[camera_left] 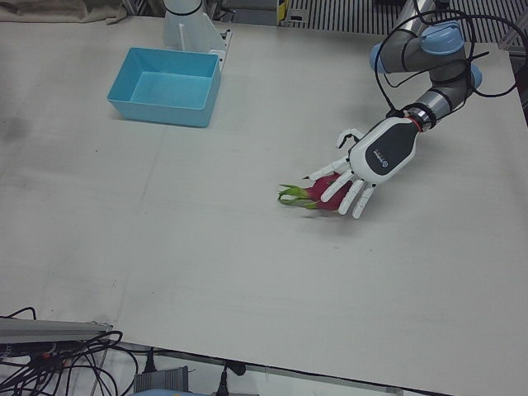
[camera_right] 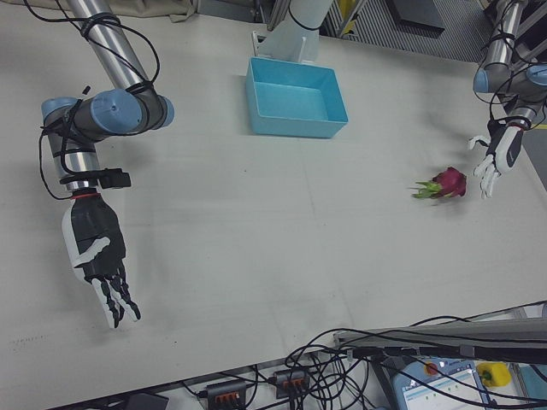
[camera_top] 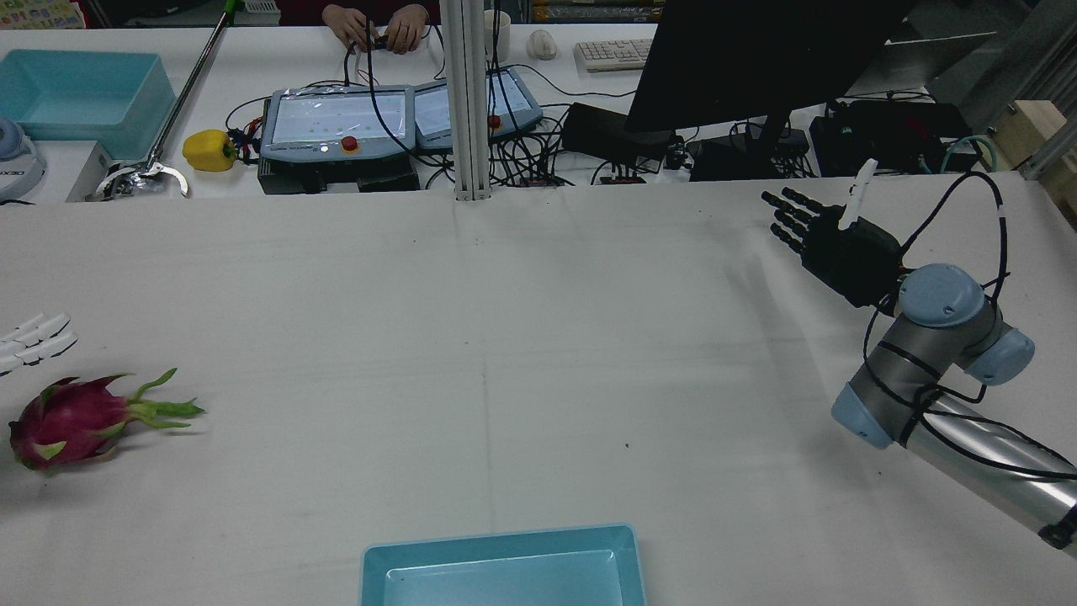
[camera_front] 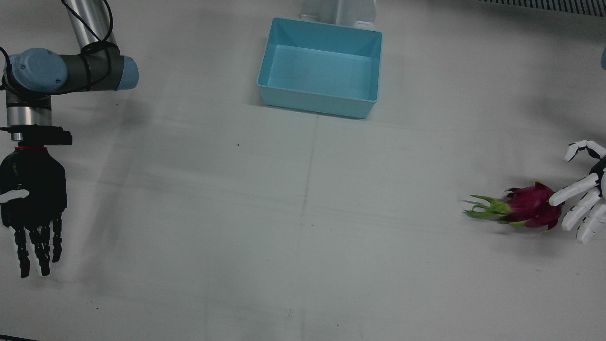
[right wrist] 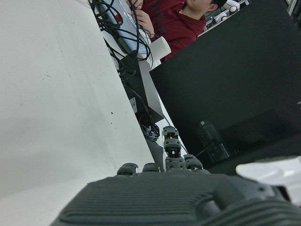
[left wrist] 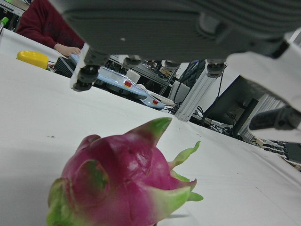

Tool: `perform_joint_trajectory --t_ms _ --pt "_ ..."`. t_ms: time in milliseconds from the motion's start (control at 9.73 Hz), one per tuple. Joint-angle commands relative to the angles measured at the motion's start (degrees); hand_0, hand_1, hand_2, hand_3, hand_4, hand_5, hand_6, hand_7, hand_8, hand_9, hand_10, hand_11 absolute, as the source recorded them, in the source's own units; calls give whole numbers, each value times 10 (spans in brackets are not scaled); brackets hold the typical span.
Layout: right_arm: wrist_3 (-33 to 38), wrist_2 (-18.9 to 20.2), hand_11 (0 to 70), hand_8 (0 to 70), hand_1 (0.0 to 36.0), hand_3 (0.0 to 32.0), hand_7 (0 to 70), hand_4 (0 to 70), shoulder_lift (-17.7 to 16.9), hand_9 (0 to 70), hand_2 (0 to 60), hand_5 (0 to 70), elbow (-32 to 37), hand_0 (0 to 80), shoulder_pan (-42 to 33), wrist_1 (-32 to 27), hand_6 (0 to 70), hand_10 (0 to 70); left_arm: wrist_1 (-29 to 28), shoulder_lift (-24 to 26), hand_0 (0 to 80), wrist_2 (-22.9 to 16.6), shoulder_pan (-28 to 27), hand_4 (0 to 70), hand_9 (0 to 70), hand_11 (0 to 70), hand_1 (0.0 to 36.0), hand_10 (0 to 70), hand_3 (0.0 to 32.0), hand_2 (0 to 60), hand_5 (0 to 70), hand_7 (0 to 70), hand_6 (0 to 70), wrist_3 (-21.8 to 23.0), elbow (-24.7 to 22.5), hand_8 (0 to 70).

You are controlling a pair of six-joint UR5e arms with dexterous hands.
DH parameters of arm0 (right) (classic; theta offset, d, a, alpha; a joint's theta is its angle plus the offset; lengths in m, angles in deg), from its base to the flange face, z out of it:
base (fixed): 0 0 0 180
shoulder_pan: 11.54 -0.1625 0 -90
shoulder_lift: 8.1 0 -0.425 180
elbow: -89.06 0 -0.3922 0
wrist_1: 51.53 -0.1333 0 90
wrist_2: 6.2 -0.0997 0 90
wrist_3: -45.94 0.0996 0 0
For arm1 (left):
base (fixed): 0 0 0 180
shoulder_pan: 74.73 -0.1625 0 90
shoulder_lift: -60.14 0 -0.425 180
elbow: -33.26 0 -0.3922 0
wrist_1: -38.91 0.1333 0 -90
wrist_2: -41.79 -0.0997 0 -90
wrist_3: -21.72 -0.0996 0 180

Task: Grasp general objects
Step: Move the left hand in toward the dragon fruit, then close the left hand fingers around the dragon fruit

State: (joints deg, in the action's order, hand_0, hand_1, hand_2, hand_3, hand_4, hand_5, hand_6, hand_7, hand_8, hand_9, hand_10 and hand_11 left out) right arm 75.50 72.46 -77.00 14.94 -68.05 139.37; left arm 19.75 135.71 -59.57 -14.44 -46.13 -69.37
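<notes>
The magenta dragon fruit has curled ends that stand clear of the table, so I expect its green leafy tips to keep sticking out rather than droop when I lift it.
A magenta dragon fruit with green leafy tips lies on its side on the white table near the edge on the left arm's side. It also shows in the rear view, the left-front view, the right-front view and, close up, the left hand view. My white left hand hovers just over and beside the fruit's round end, open with fingers spread, not closed on it. My black right hand is open and flat, holding nothing, far across the table.
An empty light-blue bin stands at the table's middle near the pedestals. Beyond the far edge is a desk with teach pendants, cables, a yellow pepper and a black monitor.
</notes>
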Motion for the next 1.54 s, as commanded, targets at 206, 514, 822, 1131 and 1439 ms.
perform_joint_trajectory --t_ms 206,514,822,1131,1439 --pt "0 0 0 0 0 0 0 0 0 0 0 0 -1 0 0 0 0 0 -4 24 209 2 -24 0 0 0 244 0 320 600 0 0 0 -5 23 0" --pt "0 0 0 0 0 0 0 0 0 0 0 0 -1 0 0 0 0 0 3 30 253 2 -24 0 0 0 257 0 320 600 0 0 0 -6 28 0" --pt "0 0 0 0 0 0 0 0 0 0 0 0 -1 0 0 0 0 0 5 42 253 2 -24 0 0 0 245 0 320 600 0 0 0 -7 46 0" --pt "0 0 0 0 0 0 0 0 0 0 0 0 -1 0 0 0 0 0 5 49 289 2 -24 0 0 0 253 0 320 600 0 0 0 -8 54 0" --pt "0 0 0 0 0 0 0 0 0 0 0 0 0 0 0 0 0 0 3 52 282 4 -28 0 0 0 268 0 320 600 0 0 0 -7 64 0"
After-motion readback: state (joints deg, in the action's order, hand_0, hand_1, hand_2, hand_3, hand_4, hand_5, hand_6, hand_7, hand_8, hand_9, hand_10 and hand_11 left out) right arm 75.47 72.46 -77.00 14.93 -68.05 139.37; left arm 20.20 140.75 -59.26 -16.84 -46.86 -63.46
